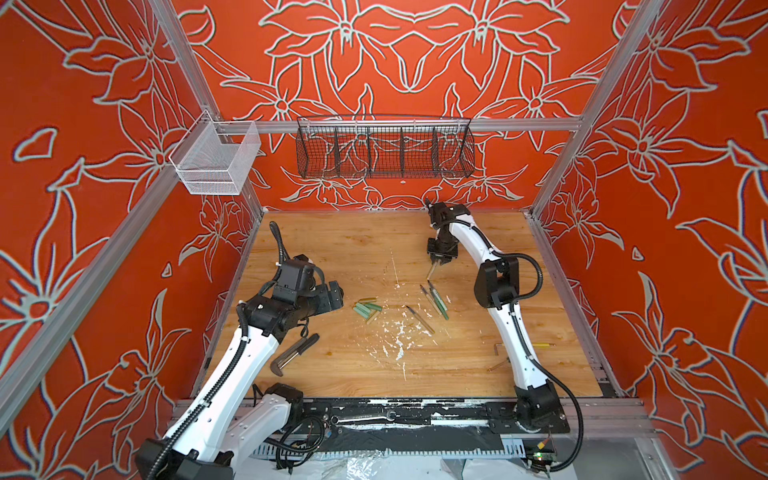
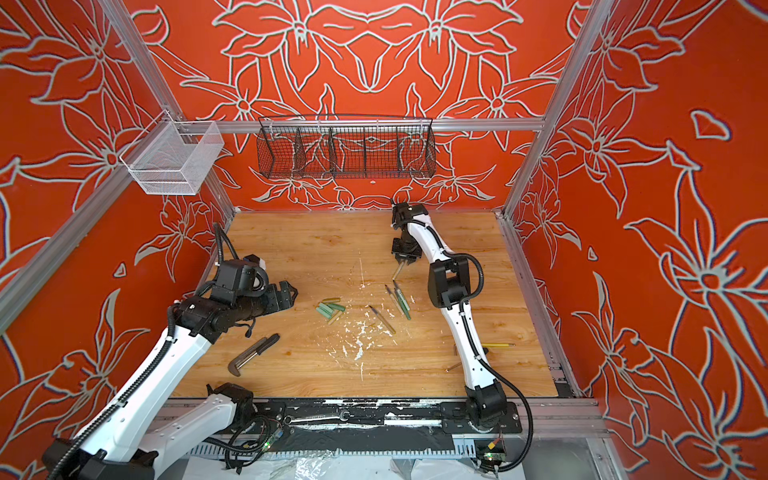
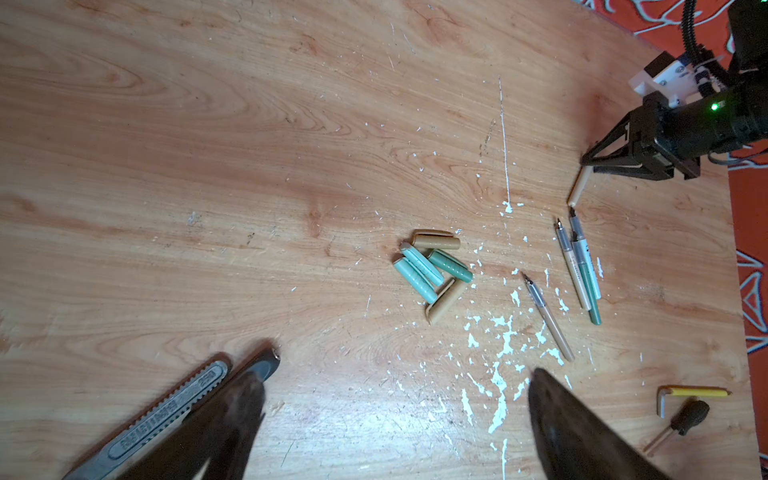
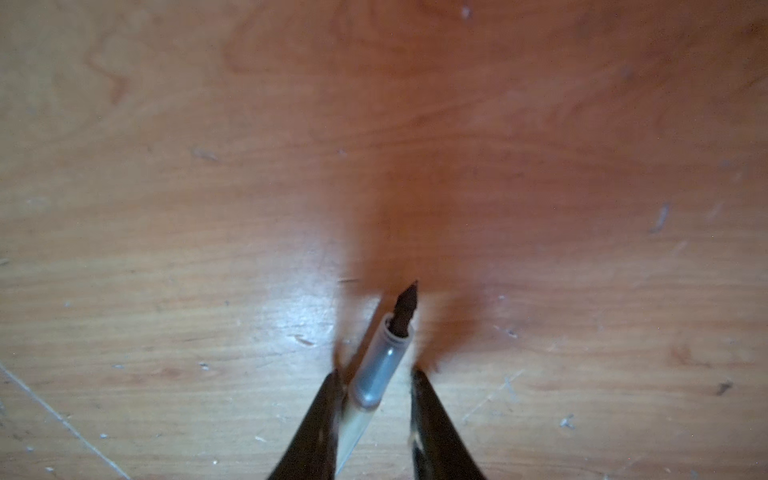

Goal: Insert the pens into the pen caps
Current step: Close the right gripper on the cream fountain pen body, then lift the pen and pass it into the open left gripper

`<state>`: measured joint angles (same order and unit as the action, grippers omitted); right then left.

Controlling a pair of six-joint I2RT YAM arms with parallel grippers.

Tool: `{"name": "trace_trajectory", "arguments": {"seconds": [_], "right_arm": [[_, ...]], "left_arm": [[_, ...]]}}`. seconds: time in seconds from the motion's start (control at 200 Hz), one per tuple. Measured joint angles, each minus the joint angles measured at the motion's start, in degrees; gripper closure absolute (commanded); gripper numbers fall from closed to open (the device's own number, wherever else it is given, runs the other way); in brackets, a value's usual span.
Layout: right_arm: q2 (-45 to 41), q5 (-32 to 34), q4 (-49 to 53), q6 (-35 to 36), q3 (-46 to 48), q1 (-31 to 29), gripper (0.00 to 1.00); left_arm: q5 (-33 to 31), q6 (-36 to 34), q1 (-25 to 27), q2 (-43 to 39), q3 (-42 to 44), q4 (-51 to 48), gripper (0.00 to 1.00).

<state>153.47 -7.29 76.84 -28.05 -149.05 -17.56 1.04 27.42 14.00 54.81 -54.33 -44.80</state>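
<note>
The tan pen's tail is left free while my right gripper is at the tan pen's nib end (image 4: 390, 342), so my left gripper should move closer before it closes on that tail (image 1: 432, 272).
Several pen caps (image 1: 367, 309) (image 3: 434, 270), pale green, dark green and tan, lie in a heap mid-table. Three pens (image 1: 438, 299) (image 3: 579, 270) lie side by side to their right, and a tan pen (image 1: 420, 320) (image 3: 548, 318) lies alone nearer the front. My right gripper (image 1: 438, 262) (image 4: 374, 374) stands behind them with another tan pen (image 1: 431, 272) (image 4: 382, 357) between its jaws. One finger rests against that pen; a slim blurred gap shows beside the other. My left gripper (image 1: 338, 297) (image 3: 395, 374) hangs wide open and empty, left of the caps.
A grey pipe wrench (image 1: 297, 351) (image 3: 166, 411) lies front left by the left arm. A hex key (image 1: 498, 349) with a yellow sleeve and a black-handled screwdriver (image 3: 685, 417) lie front right. White flecks dot the table's middle. A black wire basket (image 1: 384, 149) hangs on the back rail and a white basket (image 1: 216, 160) on the left rail.
</note>
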Motion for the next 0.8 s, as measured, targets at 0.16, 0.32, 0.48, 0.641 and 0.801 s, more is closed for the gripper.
{"name": "trace_trajectory", "arguments": {"seconds": [0.16, 0.32, 0.48, 0.641, 0.801], "right_arm": [[0.0, 0.13, 0.07, -1.25, 0.0, 0.17, 0.83], [0.0, -1.79, -0.81, -3.78, 0.0, 0.48, 0.86], [-0.2, -6.1, -4.9, -5.57, 0.94, 0.61, 0.9], [-5.03, -14.4, -18.91, -5.66, 11.85, 0.66, 0.93], [-13.53, -24.02, -35.69, -5.86, 26.32, 0.42, 0.96]], "left_arm": [[1.36, -0.11, 0.0, 2.89, -0.74, 1.46, 0.03], [2.54, -0.15, 0.42, 6.8, -2.36, 3.69, 0.03], [3.39, -0.42, 1.2, 9.75, -4.46, 4.9, 0.03], [5.75, -1.11, 1.81, 11.82, -6.23, 7.54, 0.03], [9.62, -2.01, 1.84, 12.98, -6.97, 11.8, 0.03]]}}
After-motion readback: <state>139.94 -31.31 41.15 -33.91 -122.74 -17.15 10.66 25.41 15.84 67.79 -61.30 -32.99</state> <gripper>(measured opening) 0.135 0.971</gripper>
